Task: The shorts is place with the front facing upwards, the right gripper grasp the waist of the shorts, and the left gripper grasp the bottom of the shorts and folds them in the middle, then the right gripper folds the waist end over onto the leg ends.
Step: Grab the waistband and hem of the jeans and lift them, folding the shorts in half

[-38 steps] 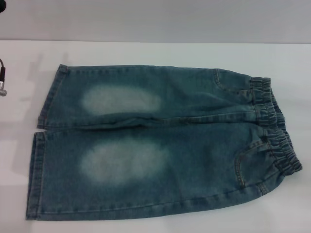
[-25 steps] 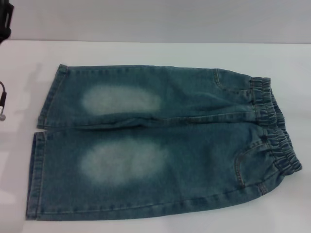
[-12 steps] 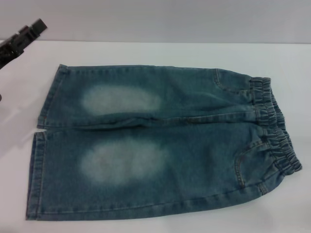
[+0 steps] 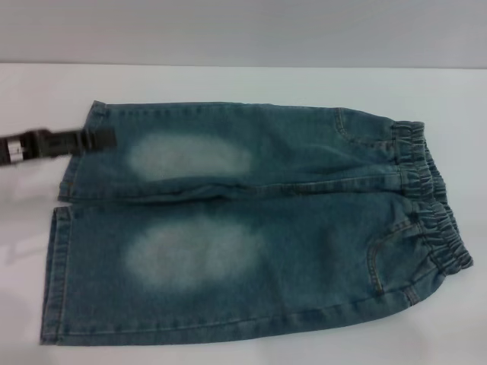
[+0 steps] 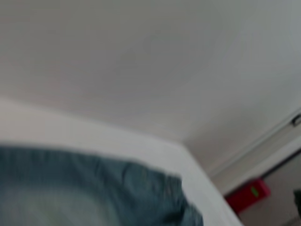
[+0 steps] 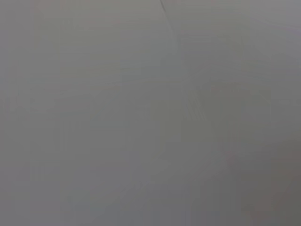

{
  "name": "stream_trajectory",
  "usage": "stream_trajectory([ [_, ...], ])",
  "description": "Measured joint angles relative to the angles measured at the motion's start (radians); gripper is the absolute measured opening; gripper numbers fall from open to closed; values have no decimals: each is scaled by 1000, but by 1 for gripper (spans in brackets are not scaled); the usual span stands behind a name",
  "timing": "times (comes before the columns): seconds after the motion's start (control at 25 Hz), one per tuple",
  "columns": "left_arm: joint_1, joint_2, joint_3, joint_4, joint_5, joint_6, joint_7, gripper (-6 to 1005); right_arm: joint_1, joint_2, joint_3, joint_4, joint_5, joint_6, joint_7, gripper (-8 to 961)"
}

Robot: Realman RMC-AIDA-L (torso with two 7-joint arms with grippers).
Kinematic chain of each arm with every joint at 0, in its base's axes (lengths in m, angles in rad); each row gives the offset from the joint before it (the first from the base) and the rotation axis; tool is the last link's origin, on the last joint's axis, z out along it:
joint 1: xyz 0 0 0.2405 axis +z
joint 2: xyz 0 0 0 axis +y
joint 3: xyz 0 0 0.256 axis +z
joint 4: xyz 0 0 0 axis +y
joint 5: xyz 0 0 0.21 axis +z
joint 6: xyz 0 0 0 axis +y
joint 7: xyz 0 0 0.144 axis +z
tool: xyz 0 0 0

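The table beside the near leg's flat hem (image 4: 57, 266) is clear for the fingers, so my left gripper should keep going toward that hem's near corner (image 4: 52, 331) and close there.
The shorts (image 4: 304, 228) lie flat on the white table (image 4: 228, 82), front side up, showing two pale faded ovals. The ruffled waist (image 4: 430, 201) is at the right. The bottom of the shorts, the two leg ends (image 4: 55, 277), points left with a gap between the legs. My left gripper (image 4: 103, 140) reaches in from the left as a blurred black bar, and its tip is over the far leg's hem. The left wrist view shows denim of the shorts (image 5: 94, 188) close below. My right gripper is out of view, and its wrist view shows only a grey surface.
A grey wall (image 4: 243, 30) rises behind the table's far edge. In the left wrist view a red object (image 5: 247, 195) sits beyond the table's corner.
My left gripper has swung from the upper left corner down and to the right, and now hovers over the far leg's hem. The shorts have not moved.
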Motion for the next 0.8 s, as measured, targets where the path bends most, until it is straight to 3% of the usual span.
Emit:
stream_trajectory([
  [0.08, -12, -52, 128, 144, -5, 66, -130, 726, 0, -1, -4, -2, 0, 7, 0, 665],
  [0.12, -12, -52, 128, 144, -5, 66, -130, 726, 0, -1, -7, -2, 0, 8, 0, 665],
  [0.16, -12, -67, 181, 190, -5, 75, -183, 726, 0, -1, -8, -3, -1, 9, -1, 666],
  [0.32, -9, -65, 281, 210, -5, 84, -287, 726, 7, -3, -22, -12, -1, 27, -2, 666],
  [0.8, 16, -46, 458, 267, -5, 134, -491, 726, 49, -5, -45, -76, -1, 127, -3, 664],
])
